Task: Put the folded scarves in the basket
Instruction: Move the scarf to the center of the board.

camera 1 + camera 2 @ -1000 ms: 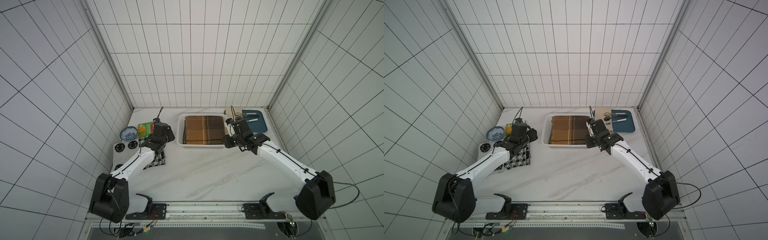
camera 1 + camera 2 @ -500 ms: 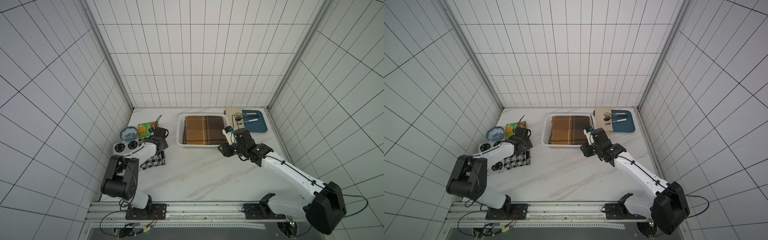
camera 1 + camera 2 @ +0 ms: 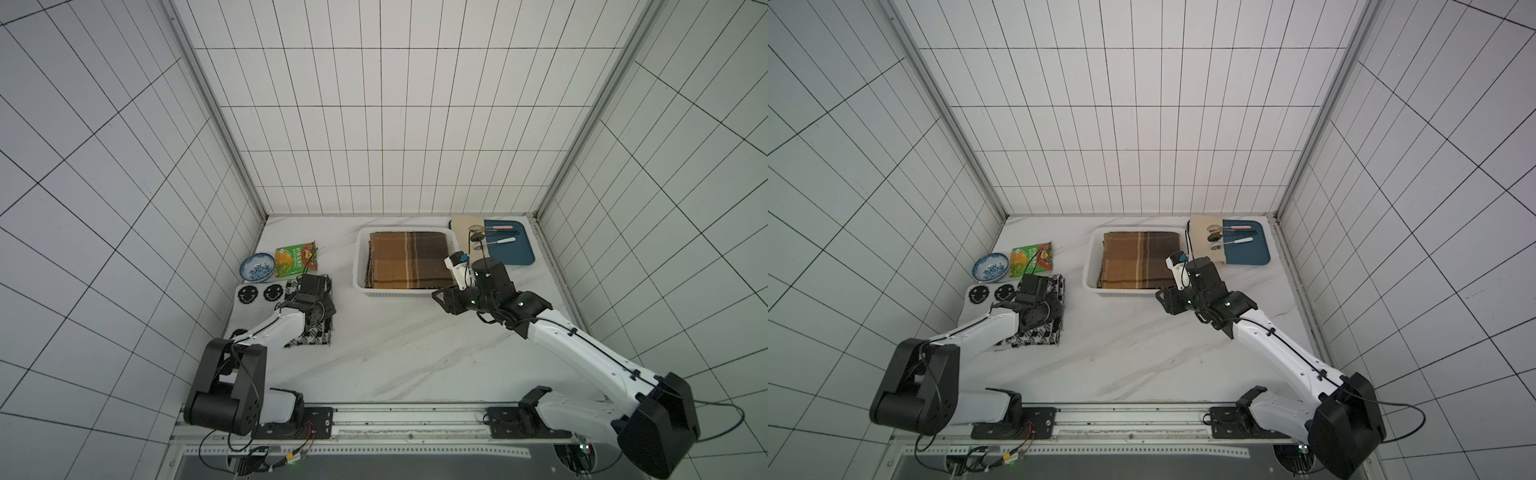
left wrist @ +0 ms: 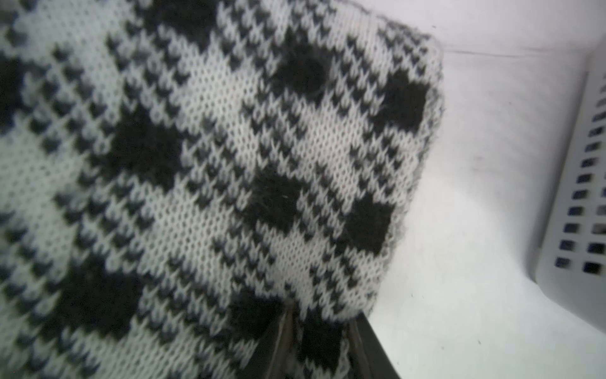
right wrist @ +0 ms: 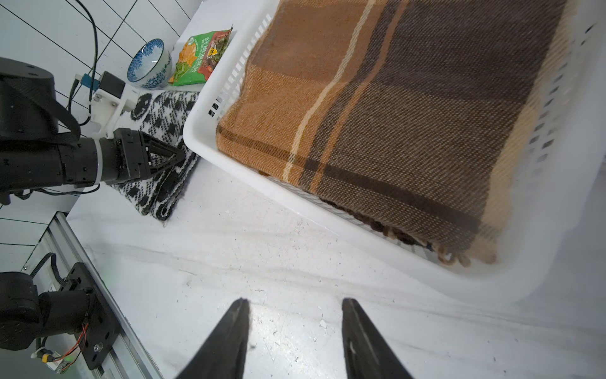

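Note:
The knitted scarf (image 3: 320,333) is too far away for my right gripper to reach. Next, my left gripper drags the scarf toward the basket so that my right gripper can take its edge (image 3: 329,326).
A white perforated basket (image 3: 399,292) (image 3: 1125,292) (image 5: 203,137) stands at the back middle of the table, its wall also showing in the left wrist view (image 4: 583,197). A folded brown plaid scarf (image 3: 409,259) (image 3: 1138,259) (image 5: 393,115) lies flat inside it. Left of the basket a folded black-and-white knitted scarf (image 3: 309,338) (image 3: 1038,336) (image 4: 229,147) (image 5: 157,197) lies on the table. My left gripper (image 3: 328,318) (image 4: 321,318) (image 5: 178,157) is shut on its edge, with fabric between the fingers. In front of the basket my right gripper (image 3: 442,297) (image 5: 295,305) hangs open over bare table.
A blue patterned bowl (image 3: 257,266), a green snack packet (image 3: 296,257) and the knitted scarf's white part with smiley faces (image 3: 253,294) sit at the left wall. A blue tray (image 3: 509,247) with utensils and a beige cloth (image 3: 465,226) lie at the back right.
My left gripper has come back from the basket's left side, dropped onto the black-and-white scarf and closed on it. My right gripper has drawn back from the basket toward the front.

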### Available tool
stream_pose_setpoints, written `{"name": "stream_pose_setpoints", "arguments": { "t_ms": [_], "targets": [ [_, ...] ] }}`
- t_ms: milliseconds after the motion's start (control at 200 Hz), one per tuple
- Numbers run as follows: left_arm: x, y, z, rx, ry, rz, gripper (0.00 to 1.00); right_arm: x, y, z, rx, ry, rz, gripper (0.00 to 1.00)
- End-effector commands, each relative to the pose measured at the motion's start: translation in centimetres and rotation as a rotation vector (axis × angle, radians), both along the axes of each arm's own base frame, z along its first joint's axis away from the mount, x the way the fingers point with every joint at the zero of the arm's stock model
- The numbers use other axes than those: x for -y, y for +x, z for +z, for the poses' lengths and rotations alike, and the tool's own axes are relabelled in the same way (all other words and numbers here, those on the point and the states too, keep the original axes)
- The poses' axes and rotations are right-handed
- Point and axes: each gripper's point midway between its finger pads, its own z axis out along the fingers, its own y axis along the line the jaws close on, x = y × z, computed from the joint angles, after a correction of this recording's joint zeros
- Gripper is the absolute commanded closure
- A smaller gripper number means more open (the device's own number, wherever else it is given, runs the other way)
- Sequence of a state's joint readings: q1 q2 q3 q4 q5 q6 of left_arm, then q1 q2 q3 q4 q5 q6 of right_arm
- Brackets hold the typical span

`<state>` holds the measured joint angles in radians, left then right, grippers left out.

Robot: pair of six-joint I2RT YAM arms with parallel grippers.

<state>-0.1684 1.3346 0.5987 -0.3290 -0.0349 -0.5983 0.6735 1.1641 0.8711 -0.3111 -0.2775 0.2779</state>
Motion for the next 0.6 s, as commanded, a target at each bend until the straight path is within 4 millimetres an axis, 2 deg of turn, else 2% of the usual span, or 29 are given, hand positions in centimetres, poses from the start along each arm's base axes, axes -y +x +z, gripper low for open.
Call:
{"name": "stream_pose_setpoints", "arguments": {
  "t_ms": [0, 210, 440, 515, 595],
  "targets": [
    [2.6, -0.7, 1.0, 0.012, -0.134, -0.077, 0.70, 0.0, -0.2, -0.7, -0.021, 0.008, -0.001, 0.51],
    [3.3, -2.0, -0.2, -0.026, -0.087, -0.111, 0.67, -0.4, -0.3, -1.4, -0.037, 0.014, 0.002, 0.51],
    [7.8, -3.6, -0.8, -0.044, -0.085, -0.223, 0.67, -0.5, -0.4, -1.8, -0.044, 0.009, 0.003, 0.51],
    [8.8, -4.5, -1.2, -0.051, -0.097, -0.256, 0.68, -0.5, -0.5, -2.1, -0.048, 0.004, 0.002, 0.51],
    [9.4, -5.0, -0.4, -0.038, -0.118, -0.280, 0.67, -0.7, -0.7, -2.7, -0.058, 0.000, 0.006, 0.51]
  ]
}}
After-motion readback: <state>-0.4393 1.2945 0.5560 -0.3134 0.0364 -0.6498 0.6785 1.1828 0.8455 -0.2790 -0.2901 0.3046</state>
